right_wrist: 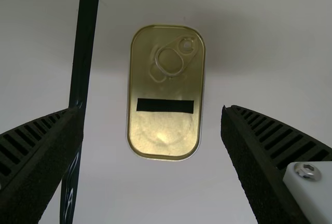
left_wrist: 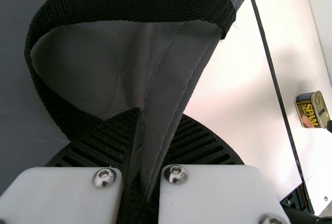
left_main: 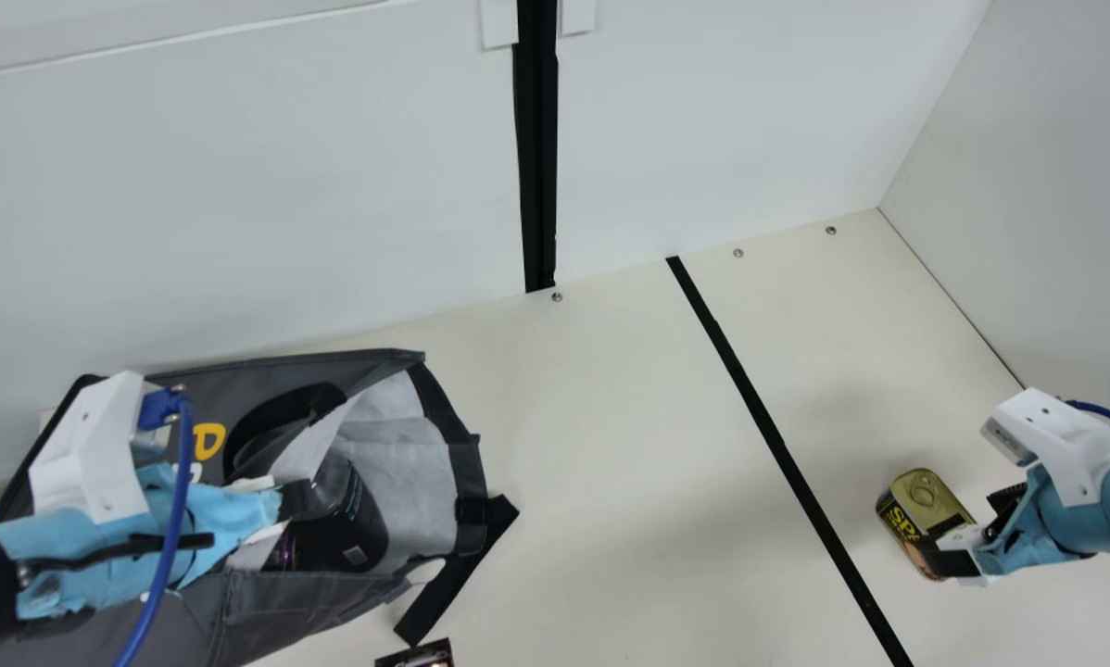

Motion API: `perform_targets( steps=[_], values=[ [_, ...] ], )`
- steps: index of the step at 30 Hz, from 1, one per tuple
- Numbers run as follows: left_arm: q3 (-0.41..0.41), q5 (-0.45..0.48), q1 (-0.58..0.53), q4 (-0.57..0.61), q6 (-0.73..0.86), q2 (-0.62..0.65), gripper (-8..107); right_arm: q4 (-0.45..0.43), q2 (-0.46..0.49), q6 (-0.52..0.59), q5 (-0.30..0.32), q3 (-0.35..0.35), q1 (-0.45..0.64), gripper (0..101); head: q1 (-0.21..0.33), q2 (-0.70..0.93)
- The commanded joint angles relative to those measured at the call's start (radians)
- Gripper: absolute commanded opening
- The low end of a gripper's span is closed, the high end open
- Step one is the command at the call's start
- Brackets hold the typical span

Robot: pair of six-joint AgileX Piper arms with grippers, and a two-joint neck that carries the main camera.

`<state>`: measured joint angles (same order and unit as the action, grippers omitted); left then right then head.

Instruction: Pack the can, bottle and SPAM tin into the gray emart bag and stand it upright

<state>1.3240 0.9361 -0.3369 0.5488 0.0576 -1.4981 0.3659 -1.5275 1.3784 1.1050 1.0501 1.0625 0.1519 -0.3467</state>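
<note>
I expect the gray emart bag (left_main: 390, 461) to have the can in it too, because a purple sliver (left_main: 283, 551) shows next to the dark cylindrical item.
The gray emart bag (left_main: 268, 602) lies on its side at the main view's left, mouth facing right, with a dark cylindrical item (left_main: 346, 528) inside. My left gripper (left_main: 300, 500) is at the mouth; in the left wrist view, that gripper (left_wrist: 147, 146) is shut on the bag's edge (left_wrist: 166, 99), beside a black handle (left_wrist: 124, 1). The SPAM tin (left_main: 926, 509) stands at the right, with my right gripper (left_main: 977, 530) over it. In the right wrist view, the right gripper (right_wrist: 151, 111) is open, one finger on each side of the gold-lidded tin (right_wrist: 165, 136).
A black tape line (left_main: 777, 445) crosses the table (left_main: 611, 463) between bag and tin. A black strap (left_main: 458, 574) extends from the bag's mouth. A small dark object (left_main: 418, 655) is at the main view's bottom edge. White walls (left_main: 240, 185) border the back and right.
</note>
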Motion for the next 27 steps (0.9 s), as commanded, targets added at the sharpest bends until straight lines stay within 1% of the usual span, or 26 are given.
perform_targets(
  steps=[1, 17, 25, 27],
  values=[
    [0.000, 0.000, 0.000, 0.000, 0.000, 0.000, -8, -0.004, -0.014, -0.005, -0.012, 0.001, -0.011, 95, 0.023, -0.002],
    [0.000, 0.000, 0.000, 0.000, 0.000, 0.000, -8, -0.023, -0.130, -0.057, -0.125, 0.005, -0.107, 95, 0.023, -0.002],
    [0.000, 0.000, 0.000, 0.000, 0.000, 0.000, -8, -0.035, -0.165, -0.070, -0.161, 0.003, -0.140, 95, 0.023, -0.002],
    [0.000, 0.000, 0.000, 0.000, 0.000, 0.000, -8, -0.037, -0.171, -0.070, -0.169, 0.002, -0.146, 82, 0.023, -0.002]
  ],
)
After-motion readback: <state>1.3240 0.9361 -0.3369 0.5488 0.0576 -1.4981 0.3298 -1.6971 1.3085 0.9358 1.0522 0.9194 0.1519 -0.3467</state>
